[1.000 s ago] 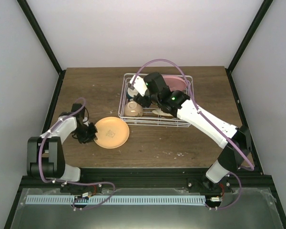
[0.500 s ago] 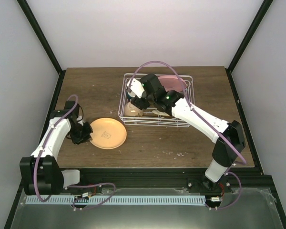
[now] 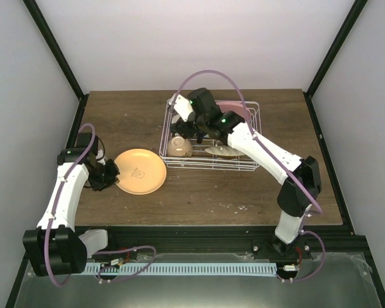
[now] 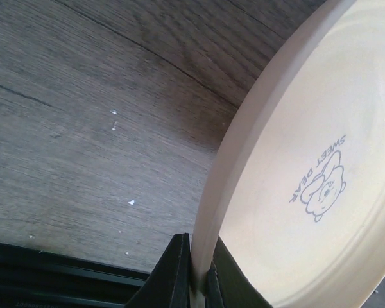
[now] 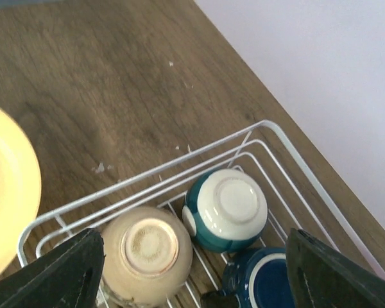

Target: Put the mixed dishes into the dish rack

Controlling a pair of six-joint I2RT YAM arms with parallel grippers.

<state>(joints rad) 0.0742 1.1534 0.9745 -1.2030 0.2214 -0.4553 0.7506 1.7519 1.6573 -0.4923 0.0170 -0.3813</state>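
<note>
Next, my right gripper takes the rim [image 3: 163,168] nearest the rack, because my left gripper is holding the tan-yellow plate [image 3: 141,172] far from the pink plate's end of the rack.
My left gripper [image 3: 106,174] is shut on the left rim of the tan-yellow plate [image 3: 140,171], which sits low over the table left of the dish rack [image 3: 208,169]. In the left wrist view the gripper [image 4: 199,277] pinches the plate [image 4: 308,179], which bears a small bear print. My right gripper [image 3: 186,128] hangs open over the rack's left end. In the right wrist view the gripper [image 5: 194,256] is above the upturned cream bowl [image 5: 147,253], the upturned white-and-blue bowl [image 5: 226,208] and the dark blue mug [image 5: 263,279]. The pink plate [image 3: 234,110] stands at the rack's back.
A tan shallow dish [image 3: 223,151] lies in the rack's front right part. The rack's wire rim [image 5: 179,168] runs across the right wrist view, with the yellow plate's edge [image 5: 9,192] at the left. Black frame posts and walls stand along the table's sides.
My left arm has drawn the tan-yellow plate to the left, away from the rack. My right gripper has moved toward the rack's back left corner.
</note>
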